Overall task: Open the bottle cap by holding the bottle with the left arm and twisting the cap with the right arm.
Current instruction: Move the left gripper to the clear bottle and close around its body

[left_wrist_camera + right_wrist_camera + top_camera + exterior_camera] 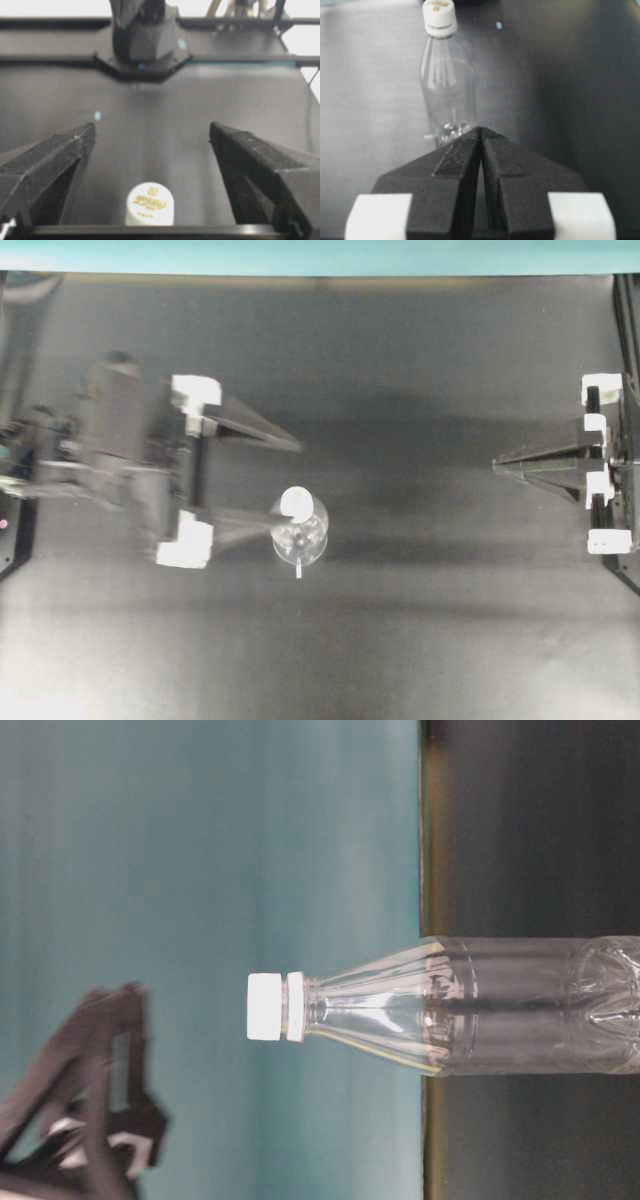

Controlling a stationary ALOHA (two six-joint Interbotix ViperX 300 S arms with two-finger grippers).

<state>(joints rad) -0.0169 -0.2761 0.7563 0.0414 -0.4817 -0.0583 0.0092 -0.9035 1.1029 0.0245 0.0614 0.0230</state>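
Observation:
The round white cap (pixel 297 503) is screwed down on the clear bottle (pixel 300 527), so the robot will have to turn the cap again and again when it twists it.
The clear bottle (pixel 300 535) stands upright near the middle of the black table, its white cap (pixel 297 503) screwed on. My left gripper (pixel 288 486) is open and raised, one finger passing over the bottle's left side, the other well behind it. In the left wrist view the cap (pixel 149 203) sits low between the wide-apart fingers (pixel 55 165), touching neither. My right gripper (pixel 497 466) is shut and empty at the right, pointing at the bottle (pixel 447 85) and its cap (pixel 439 17) from a distance. The table-level view shows the bottle (pixel 500 1005) and cap (pixel 265 1007) untouched.
The black tabletop (pixel 420 640) ends at a teal wall (pixel 320 255) at the back. The right arm's base (pixel 142 40) faces the left wrist camera. Black lattice fingers (pixel 90 1110) show in the table-level view, higher than the cap.

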